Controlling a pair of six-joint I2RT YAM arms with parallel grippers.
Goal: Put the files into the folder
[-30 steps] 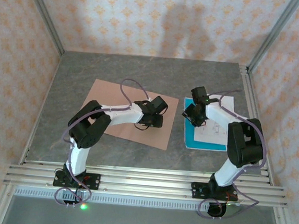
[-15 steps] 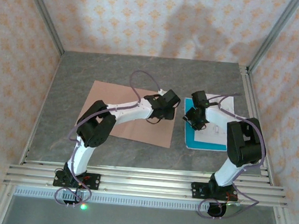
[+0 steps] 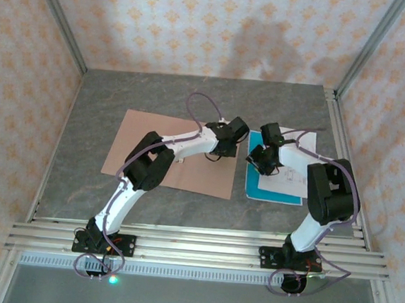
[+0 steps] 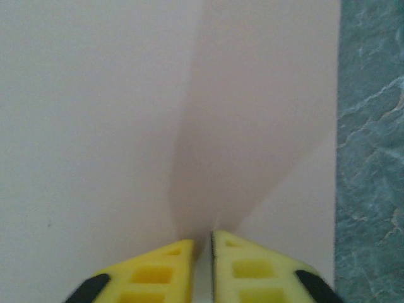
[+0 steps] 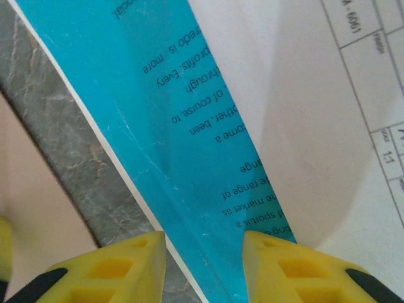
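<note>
The teal sheet lies short of the salmon folder's edge [image 3: 232, 181], so next my left gripper takes the metal clip [image 3: 180, 159] and pulls the folder under the files.
The salmon folder [image 3: 159, 155] lies flat left of centre. My left gripper [image 3: 224, 148] is at its right edge, near the table. In the left wrist view the fingers [image 4: 164, 265] are almost together just over the folder's flat card [image 4: 252, 126], with nothing between them, so the left gripper [image 4: 202, 243] is empty. The files lie to the right: the white printed sheet [image 3: 296, 175] on top of the teal sheet [image 3: 273, 193]. My right gripper [image 3: 257, 160] hangs open over the teal sheet's left edge [image 5: 177, 113], beside the white sheet [image 5: 315, 126].
A strip of grey stone table [image 5: 69, 145] separates the files from the folder's edge [image 5: 31, 202]. Metal rails [image 3: 346, 136] run along the table's right side, close to the files. Patterned walls enclose the back and sides.
My left arm has stretched rightward across the folder, its gripper going from the folder's middle to its right edge. The right gripper has barely shifted over the files.
</note>
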